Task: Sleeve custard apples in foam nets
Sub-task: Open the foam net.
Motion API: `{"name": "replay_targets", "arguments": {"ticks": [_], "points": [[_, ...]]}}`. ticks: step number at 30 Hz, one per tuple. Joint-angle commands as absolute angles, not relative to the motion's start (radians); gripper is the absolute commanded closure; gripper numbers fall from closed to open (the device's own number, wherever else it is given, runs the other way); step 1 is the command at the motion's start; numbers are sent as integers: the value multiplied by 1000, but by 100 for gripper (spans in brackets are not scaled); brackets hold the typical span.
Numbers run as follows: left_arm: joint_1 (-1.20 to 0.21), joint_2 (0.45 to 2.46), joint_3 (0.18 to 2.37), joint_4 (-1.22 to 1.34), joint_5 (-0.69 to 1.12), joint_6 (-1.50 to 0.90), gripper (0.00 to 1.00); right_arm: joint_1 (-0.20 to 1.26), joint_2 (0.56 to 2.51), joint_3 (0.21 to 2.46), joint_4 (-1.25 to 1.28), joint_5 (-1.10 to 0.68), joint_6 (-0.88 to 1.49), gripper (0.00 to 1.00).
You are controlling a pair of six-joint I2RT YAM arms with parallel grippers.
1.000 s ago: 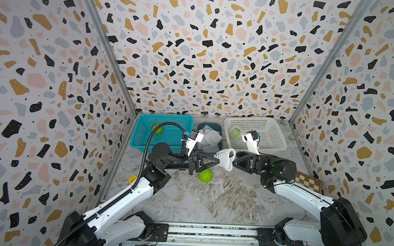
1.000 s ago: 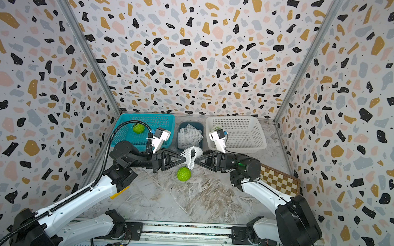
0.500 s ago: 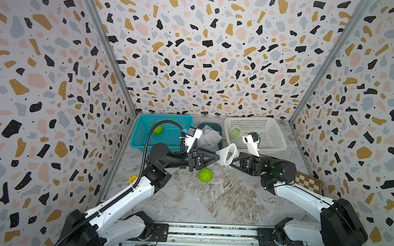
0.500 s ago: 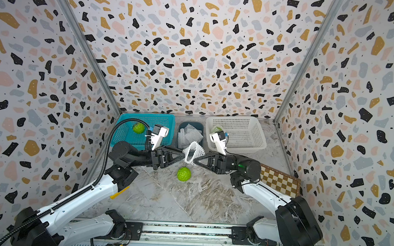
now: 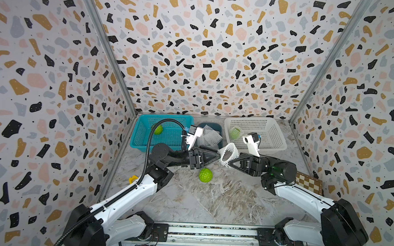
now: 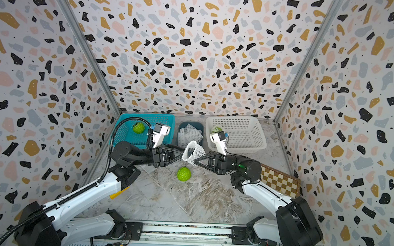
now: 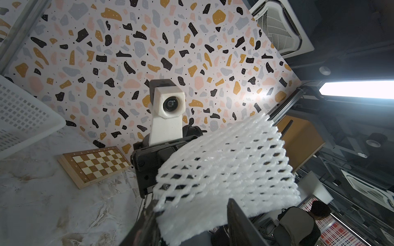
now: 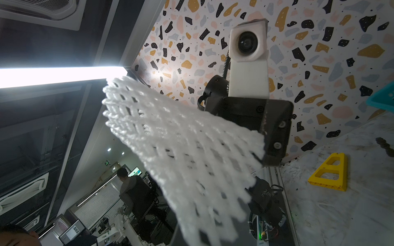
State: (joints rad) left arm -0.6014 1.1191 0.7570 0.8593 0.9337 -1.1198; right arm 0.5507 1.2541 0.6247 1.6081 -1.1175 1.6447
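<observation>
I should open my right gripper and take the net's lower rim with it once my left gripper holds the net, because the foam net drapes over my right gripper's fingers.
A white foam net hangs above the table as an open ring between both grippers. My right gripper is shut on the net's edge. My left gripper meets the net from the opposite side. In the left wrist view its fingers stand apart with the net lying between them. A bare custard apple rests on the table just below. Another custard apple lies in the blue basket. A netted one sits in the white basket.
A small dark bin of spare foam nets stands between the baskets at the back. A chessboard lies by the right wall. A yellow plastic piece lies near the left wall. Walls close in three sides.
My right gripper has shut on the net. My left gripper's jaws have spread apart. The net has risen slightly and opened into a wider ring.
</observation>
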Motion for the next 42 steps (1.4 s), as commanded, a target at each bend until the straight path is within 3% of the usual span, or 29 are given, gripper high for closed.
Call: {"name": "replay_targets", "arguments": {"ticks": [1,5,13,16,19,22,24,35,39,42], "points": [[-594,1136,762,1018,941,-1193,52,558,1226,626,1871,-1145,1653,100],[-589,1138,761,1026,937,-1213,63,558,1227,626,1872,-1150,1658,100],[-582,1137,752,1006,947,-1212,97,543,1226,637,1857,-1154,1652,100],[-582,1137,752,1002,953,-1210,100,536,1218,646,1833,-1153,1633,100],[-581,1137,752,992,954,-1204,100,523,1193,647,1778,-1139,1597,71],[-583,1138,748,988,953,-1203,100,500,1158,652,1694,-1128,1544,61],[-582,1140,747,985,950,-1204,100,488,1145,655,1672,-1124,1528,60],[-585,1134,729,974,930,-1204,100,485,1157,637,1616,-1085,1496,80],[-584,1116,717,914,898,-1175,100,485,1150,641,1472,-1076,1420,100],[-580,1092,705,843,850,-1143,100,485,1148,637,1388,-1072,1378,100]]}}
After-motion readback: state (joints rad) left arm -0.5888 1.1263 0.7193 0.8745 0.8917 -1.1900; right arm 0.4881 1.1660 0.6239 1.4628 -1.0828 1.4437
